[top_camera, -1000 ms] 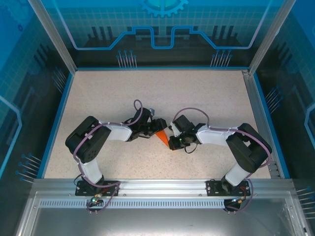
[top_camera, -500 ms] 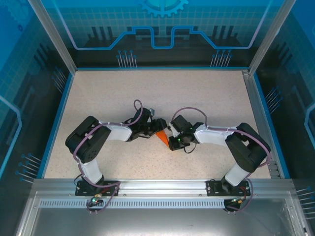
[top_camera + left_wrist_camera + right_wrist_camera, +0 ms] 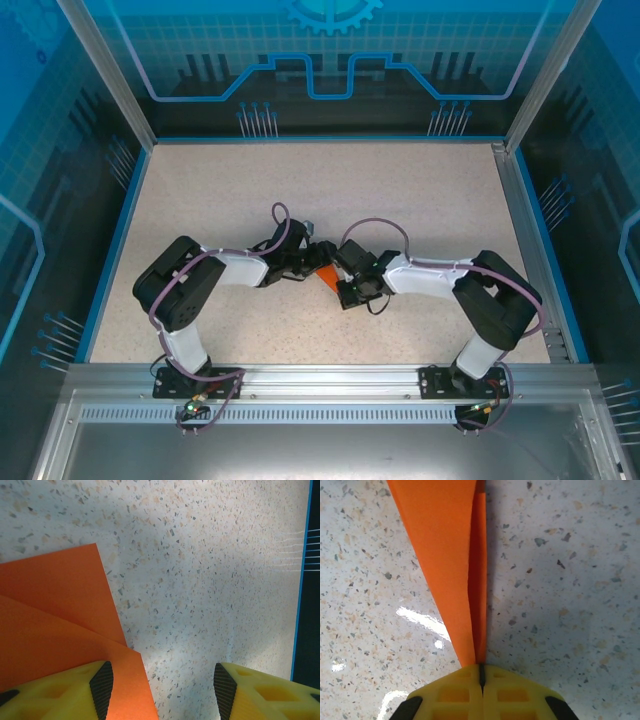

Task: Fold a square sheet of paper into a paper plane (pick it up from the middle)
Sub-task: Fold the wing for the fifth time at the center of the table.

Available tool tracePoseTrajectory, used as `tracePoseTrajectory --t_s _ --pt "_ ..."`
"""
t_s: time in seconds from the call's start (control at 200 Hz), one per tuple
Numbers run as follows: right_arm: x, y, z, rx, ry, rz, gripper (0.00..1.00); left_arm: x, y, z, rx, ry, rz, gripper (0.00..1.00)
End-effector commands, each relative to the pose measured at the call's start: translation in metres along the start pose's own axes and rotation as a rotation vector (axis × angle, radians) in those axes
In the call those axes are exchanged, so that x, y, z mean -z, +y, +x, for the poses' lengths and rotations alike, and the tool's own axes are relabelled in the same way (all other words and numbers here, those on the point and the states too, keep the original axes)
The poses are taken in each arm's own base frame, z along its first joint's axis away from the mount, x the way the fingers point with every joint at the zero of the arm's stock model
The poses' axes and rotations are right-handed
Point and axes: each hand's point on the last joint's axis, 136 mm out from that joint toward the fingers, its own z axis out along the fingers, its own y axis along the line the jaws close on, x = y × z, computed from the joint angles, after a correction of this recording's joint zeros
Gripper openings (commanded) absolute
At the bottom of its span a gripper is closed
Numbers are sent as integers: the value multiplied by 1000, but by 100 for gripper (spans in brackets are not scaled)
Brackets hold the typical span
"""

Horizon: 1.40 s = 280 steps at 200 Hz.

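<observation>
My right gripper is pinching only the wedge's tip while the folded layers gape along the wedge's edge (image 3: pixel 478 575), so I should keep it near the tip and next move my left gripper along the wedge (image 3: pixel 330 277) toward it.
The orange sheet of paper (image 3: pixel 324 274) is folded into a slim pointed wedge and lies mid-table between both grippers. In the right wrist view its layers (image 3: pixel 447 555) narrow to a point that runs into my right gripper (image 3: pixel 481 672), whose jaws are pressed together on that tip. In the top view the right gripper (image 3: pixel 342 284) covers the wedge's near end. My left gripper (image 3: pixel 163 686) stands open; a folded layer of the paper (image 3: pixel 60 630) lies by its left finger (image 3: pixel 102 687) and reaches partway into the gap. From above, the left gripper (image 3: pixel 316 262) sits at the paper's far-left side.
The speckled tabletop (image 3: pixel 330 190) stretches wide behind the arms. A blue rim (image 3: pixel 300 595) with a dark gap beyond it edges the table at the right of the left wrist view. The two wrists almost meet over the paper.
The right arm has slid left toward the left gripper, and less of the orange paper shows from above. The left arm has stayed put.
</observation>
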Motion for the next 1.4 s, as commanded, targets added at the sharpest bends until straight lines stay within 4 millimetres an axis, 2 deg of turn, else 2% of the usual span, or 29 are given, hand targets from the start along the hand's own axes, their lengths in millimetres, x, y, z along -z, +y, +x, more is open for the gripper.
tracePoseTrajectory --t_s 0.0,0.185,0.26,0.355,0.53,0.63,0.735,0.845,0.975,1.075,1.235,1.396 --pt "-24 -60 88 22 291 266 0 -4 53 16 41 52 -180 60" --pt "-16 -57 78 41 255 279 0 -5 54 17 41 54 -182 60" --pt "-11 -49 69 42 216 235 2 -5 54 17 41 56 -181 60" --pt "2 -30 51 15 123 105 5 -5 55 18 33 63 -192 59" --pt "41 -17 19 -77 -40 -145 10 -5 55 17 30 62 -192 58" --pt "58 2 -1 -94 -103 -321 9 -6 55 18 33 66 -189 58" --pt "65 26 -19 -80 -127 -449 8 -6 53 17 34 65 -183 58" --pt "59 45 -37 -99 -133 -552 8 -6 53 17 34 66 -186 58" --pt "43 46 -49 -153 -115 -592 8 -7 53 18 36 69 -183 58" --pt "36 48 -51 -169 -95 -628 7 -7 54 18 35 72 -185 58" --pt "14 34 -36 -198 -23 -589 8 -7 55 19 36 73 -189 58" --pt "-9 10 -4 -266 55 -567 7 -6 54 18 33 71 -193 58"
